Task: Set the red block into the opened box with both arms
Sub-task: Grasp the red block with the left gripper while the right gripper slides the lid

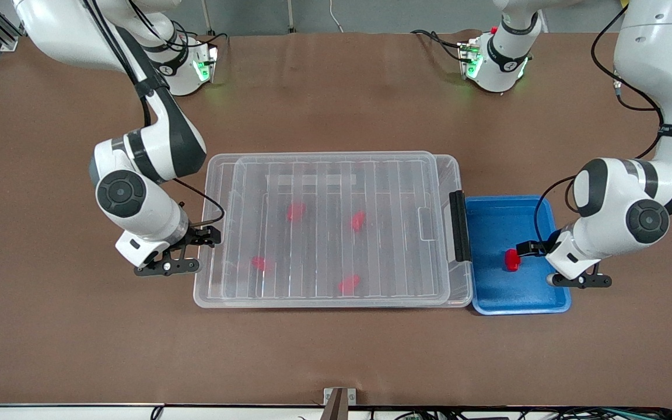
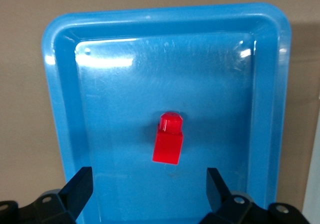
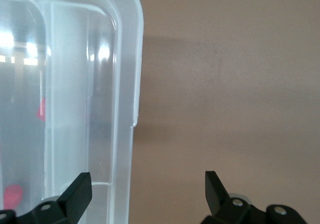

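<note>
The ribbed lid (image 1: 326,234) will slide flat along the box when my right gripper pulls, because a part of the box (image 1: 459,281) by the black latch is open.
A small red block (image 1: 511,259) (image 2: 168,139) lies in the blue tray (image 1: 508,210) (image 2: 62,109) at the left arm's end of the table. My left gripper (image 1: 531,248) (image 2: 147,179) hangs open well above the tray, its fingers apart on either side of the block's line, not touching it. The clear box (image 1: 464,280) sits mid-table with its ribbed lid (image 1: 336,175) lying on top and a black latch (image 1: 459,226) beside the tray. My right gripper (image 1: 210,234) (image 3: 146,180) is open at the box's rim (image 3: 125,59) at the right arm's end.
Several red pieces (image 1: 296,212) like the block lie inside the box under the lid. One shows faintly through the wall (image 3: 12,194). The tray butts against the box's latch end. Bare brown table surrounds both.
</note>
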### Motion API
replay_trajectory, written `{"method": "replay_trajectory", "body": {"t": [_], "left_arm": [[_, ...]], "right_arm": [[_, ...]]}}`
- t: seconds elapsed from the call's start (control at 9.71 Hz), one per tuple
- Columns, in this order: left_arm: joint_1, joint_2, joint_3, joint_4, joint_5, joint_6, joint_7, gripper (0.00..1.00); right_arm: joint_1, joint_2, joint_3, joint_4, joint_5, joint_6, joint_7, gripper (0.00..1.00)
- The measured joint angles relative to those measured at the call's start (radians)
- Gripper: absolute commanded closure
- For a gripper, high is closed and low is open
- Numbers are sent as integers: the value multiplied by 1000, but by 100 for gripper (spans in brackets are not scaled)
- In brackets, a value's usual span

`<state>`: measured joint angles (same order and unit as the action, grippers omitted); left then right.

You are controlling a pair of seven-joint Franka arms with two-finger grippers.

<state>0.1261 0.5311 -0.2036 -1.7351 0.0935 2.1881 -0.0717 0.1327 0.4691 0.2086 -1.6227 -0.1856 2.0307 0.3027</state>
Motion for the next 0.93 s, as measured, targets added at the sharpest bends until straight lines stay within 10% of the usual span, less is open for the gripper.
{"method": "replay_trajectory", "body": {"t": [0.62,0.93], "left_arm": [[-9,105,-3,12,5,54,7,25],[-9,144,-3,26,9,57,9,64]], "right_arm": [[-11,-1,-2,-6,-68,-3,-20,0],[-26,-1,-4,-7,-89,-8,-42,0]]}}
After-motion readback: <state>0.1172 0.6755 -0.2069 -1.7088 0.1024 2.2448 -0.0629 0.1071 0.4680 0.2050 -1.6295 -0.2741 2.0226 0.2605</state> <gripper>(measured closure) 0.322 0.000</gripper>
